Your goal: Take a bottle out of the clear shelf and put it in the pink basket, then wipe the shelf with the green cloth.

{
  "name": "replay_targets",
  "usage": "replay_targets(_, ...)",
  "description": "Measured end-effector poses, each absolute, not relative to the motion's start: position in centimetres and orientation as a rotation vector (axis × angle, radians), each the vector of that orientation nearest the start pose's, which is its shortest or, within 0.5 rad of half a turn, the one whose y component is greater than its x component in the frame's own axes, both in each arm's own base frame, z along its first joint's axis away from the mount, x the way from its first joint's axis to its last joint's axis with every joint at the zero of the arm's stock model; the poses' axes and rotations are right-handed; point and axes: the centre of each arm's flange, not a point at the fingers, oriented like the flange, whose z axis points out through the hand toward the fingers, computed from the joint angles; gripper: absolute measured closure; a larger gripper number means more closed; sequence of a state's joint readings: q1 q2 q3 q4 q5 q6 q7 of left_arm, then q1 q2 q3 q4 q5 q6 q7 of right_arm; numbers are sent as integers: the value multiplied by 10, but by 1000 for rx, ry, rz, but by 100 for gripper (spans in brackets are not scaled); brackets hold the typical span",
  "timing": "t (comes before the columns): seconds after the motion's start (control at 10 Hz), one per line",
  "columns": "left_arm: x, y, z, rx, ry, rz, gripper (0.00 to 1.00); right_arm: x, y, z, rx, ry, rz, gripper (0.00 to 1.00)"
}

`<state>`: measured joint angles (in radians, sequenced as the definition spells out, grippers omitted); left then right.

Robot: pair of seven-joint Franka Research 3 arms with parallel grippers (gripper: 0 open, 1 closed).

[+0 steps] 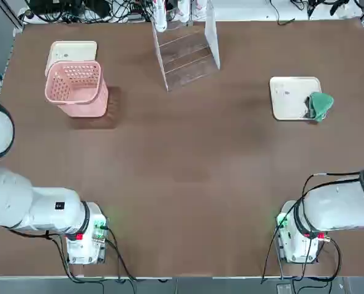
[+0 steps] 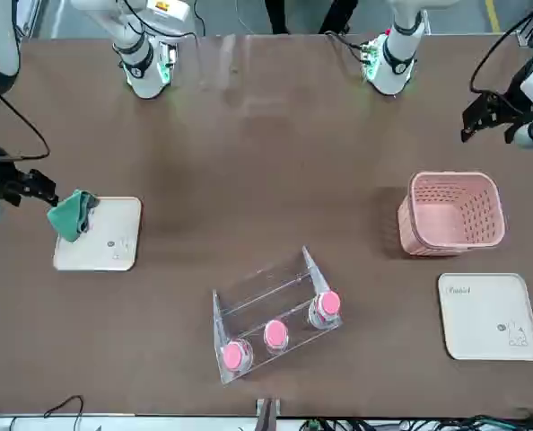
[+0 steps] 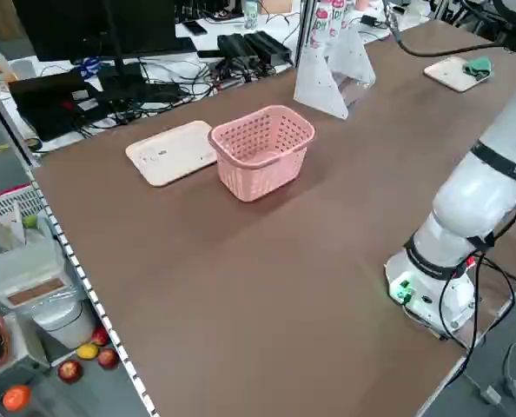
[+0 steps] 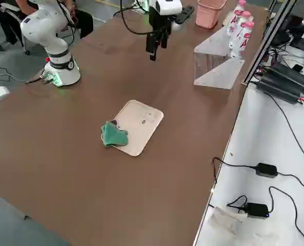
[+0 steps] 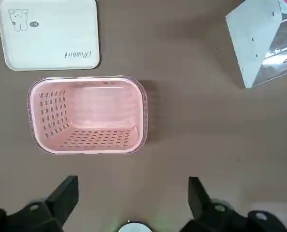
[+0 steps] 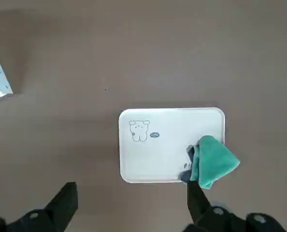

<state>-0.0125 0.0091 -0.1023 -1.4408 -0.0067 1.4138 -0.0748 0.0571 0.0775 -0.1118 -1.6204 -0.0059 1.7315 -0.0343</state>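
My right gripper will have the cloth's loose end hanging past it and curling when I wipe the shelf, because the green cloth [image 2: 70, 216] lies bunched in loose folds [image 2: 87, 205].
Three white bottles with pink caps [image 2: 275, 334] stand in the clear shelf [image 2: 271, 310] at the far middle of the table. The pink basket [image 1: 78, 89] stands empty at the far left. On a cream tray [image 6: 158, 145] at the right, the green cloth [image 6: 212, 162] lies bunched over the tray's edge. My left gripper [image 5: 132, 198] hovers open and empty above the table, just short of the basket [image 5: 88, 113]. My right gripper [image 6: 131, 200] hangs open and empty above the table, near the cloth's tray. In the front view each gripper shows at the opposite side edge.
A second cream tray [image 1: 72, 54] lies just behind the basket. Both arm bases [image 1: 87, 236] sit at the near edge. Cables and equipment crowd the desk beyond the table's far edge [image 1: 108, 9]. Bare brown tabletop [image 1: 188, 165] spreads between the shelf and the bases.
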Motion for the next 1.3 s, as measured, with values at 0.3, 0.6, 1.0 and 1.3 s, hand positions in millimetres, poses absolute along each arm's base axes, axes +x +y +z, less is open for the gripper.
replay_targets(0.3, 537, -62, 666, -3144, 64, 64, 0, 587, -31, 577, -3158, 31, -39, 0)
replay_targets(0.6, 542, -67, 670, -3151, 77, -10, 0, 586, -31, 581, -3158, 36, -43, 0)
replay_targets(1.0, 566, -97, 688, -3298, 120, -344, 0, 585, -28, 579, -3131, 44, -16, 0)
replay_targets(1.3, 592, -123, 678, -3345, 151, -532, 0, 579, -39, 574, -3085, -36, 56, 0)
